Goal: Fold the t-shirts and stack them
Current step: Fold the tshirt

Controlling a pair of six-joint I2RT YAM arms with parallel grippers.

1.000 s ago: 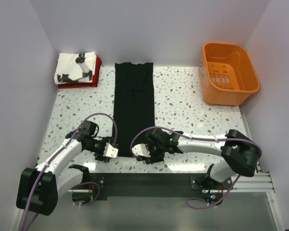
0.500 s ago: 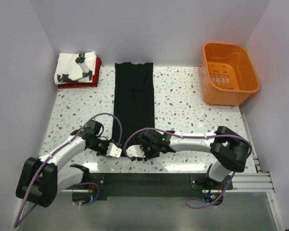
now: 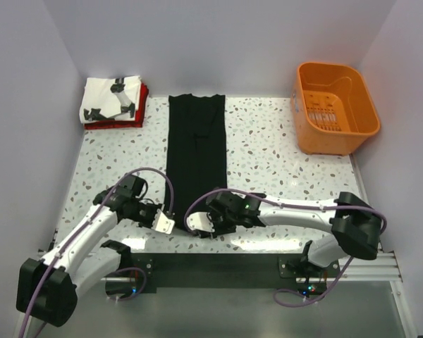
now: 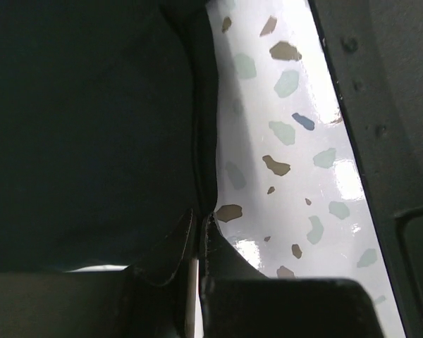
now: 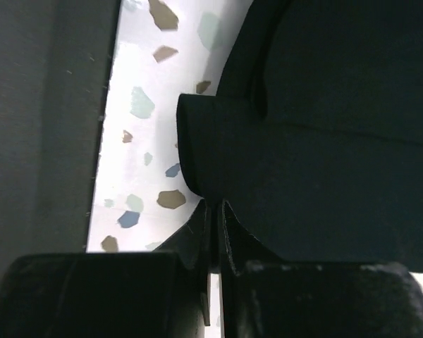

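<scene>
My right gripper should keep moving its corner until it lies over the far half (image 3: 206, 128), as my grippers are closed on both (image 5: 210, 184) near corners of the black t-shirt.
A large black t-shirt (image 3: 196, 141) lies folded into a long narrow strip down the middle of the table, its near end between my two grippers. My left gripper (image 3: 170, 225) is shut on the strip's near left corner; in the left wrist view the black hem (image 4: 201, 155) runs straight into the closed left gripper (image 4: 199, 220). My right gripper (image 3: 197, 225) is shut on the near right corner, and the black cloth (image 5: 324, 105) bulges just above the closed right gripper (image 5: 215, 205). A folded white t-shirt (image 3: 111, 98) with black figures rests on a red one (image 3: 113, 125) at the back left.
An orange plastic basket (image 3: 331, 141) stands at the back right by the wall. The black base rail (image 3: 218, 264) runs along the table's near edge, right behind both grippers. Walls close in the left, back and right sides.
Both grippers have gone from open to shut on the near corners of the black strip. The right gripper has slid a little to the left; the shirt's near end has been lifted off the table.
</scene>
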